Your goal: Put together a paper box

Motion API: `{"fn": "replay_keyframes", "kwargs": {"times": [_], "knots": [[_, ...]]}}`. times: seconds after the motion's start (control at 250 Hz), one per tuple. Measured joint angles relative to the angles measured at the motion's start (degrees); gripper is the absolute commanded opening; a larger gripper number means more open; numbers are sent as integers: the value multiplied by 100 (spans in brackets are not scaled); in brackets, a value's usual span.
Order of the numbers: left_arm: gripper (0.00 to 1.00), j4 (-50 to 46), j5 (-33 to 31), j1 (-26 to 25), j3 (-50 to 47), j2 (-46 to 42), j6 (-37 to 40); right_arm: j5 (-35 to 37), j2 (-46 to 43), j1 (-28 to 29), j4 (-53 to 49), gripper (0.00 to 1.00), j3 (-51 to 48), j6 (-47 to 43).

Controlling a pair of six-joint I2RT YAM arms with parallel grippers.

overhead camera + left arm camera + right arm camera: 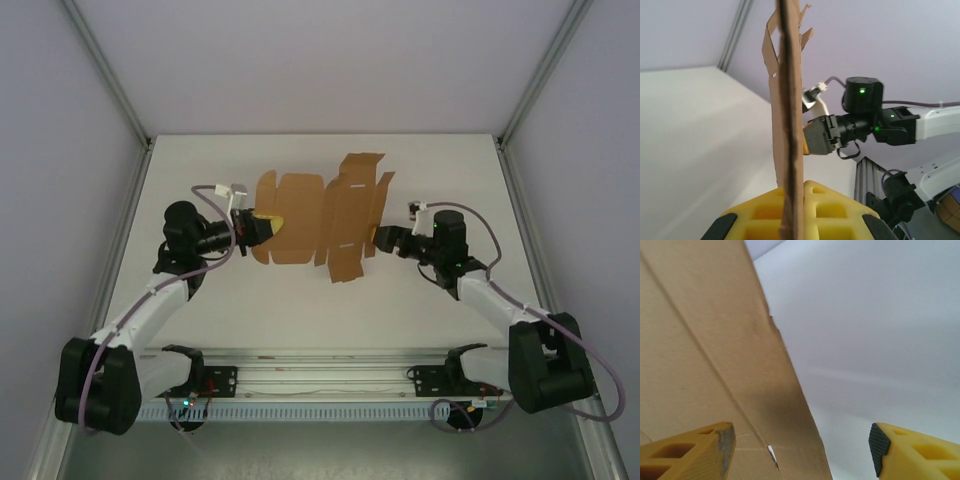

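Next, my left gripper goes to the slotted end's flap (pixel 358 167) as I turn the sheet, because it is holding the sheet far from its slotted end (pixel 351 215).
The paper box (pixel 318 216) is a flat brown die-cut sheet with flaps and slots, held up off the white table between the two arms. My left gripper (pixel 262 228) is shut on the sheet's left edge. In the left wrist view the cardboard (pixel 789 125) rises edge-on from between the pressed yellow fingers (pixel 835 210). My right gripper (pixel 377 240) stands open at the sheet's right edge. In the right wrist view the cardboard (pixel 705 355) covers the left half and its edge runs down between the spread fingers (pixel 695 452), with the far pad clear of it.
An aluminium rail (pixel 320 365) with both arm bases runs along the near edge. Pale walls and frame posts (pixel 110 75) enclose the white table (pixel 320 310) on three sides. The right arm's wrist (pixel 865 115) is just behind the sheet in the left wrist view.
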Motion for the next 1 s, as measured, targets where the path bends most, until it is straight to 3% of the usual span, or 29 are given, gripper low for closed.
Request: {"fn": "replay_keyframes", "kwargs": {"times": [0.204,0.296,0.392,0.436,0.684,0.763,0.783,0.839,0.855,0.871,0.907,0.927,0.999], "knots": [[0,83,66,-201,-31,-562,20,-446,-638,2,138,68,0,-278],[0,81,61,-205,-31,-721,28,-540,-946,2,225,50,0,-391],[0,61,0,-205,-31,-828,39,-575,-1204,0,234,49,-4,-527],[0,59,-37,-205,-31,-857,37,-595,-1303,-9,219,44,-7,-592],[0,-149,-433,-205,-31,-935,37,-538,-1792,-9,125,0,-151,-879],[0,-278,-647,-205,-42,-944,39,-494,-1825,-9,9,0,-153,-970],[8,-319,-706,-205,-55,-949,37,-481,-1825,-9,-31,0,-151,-970],[9,-461,-935,-219,-116,-966,42,-459,-1812,-9,-234,0,-109,-1069],[14,-522,-1023,-232,-138,-973,42,-450,-1799,-9,-308,0,-83,-1113],[29,-573,-1108,-240,-157,-977,42,-435,-1777,-9,-407,0,-48,-1134],[79,-699,-1351,-245,-214,-988,55,-389,-1707,-9,-612,0,44,-1224],[97,-752,-1480,-251,-243,-999,66,-369,-1661,-7,-734,0,103,-1276],[100,-1062,-2065,-254,-330,-1010,68,-229,-1421,-9,-1167,0,339,-1473]]}}
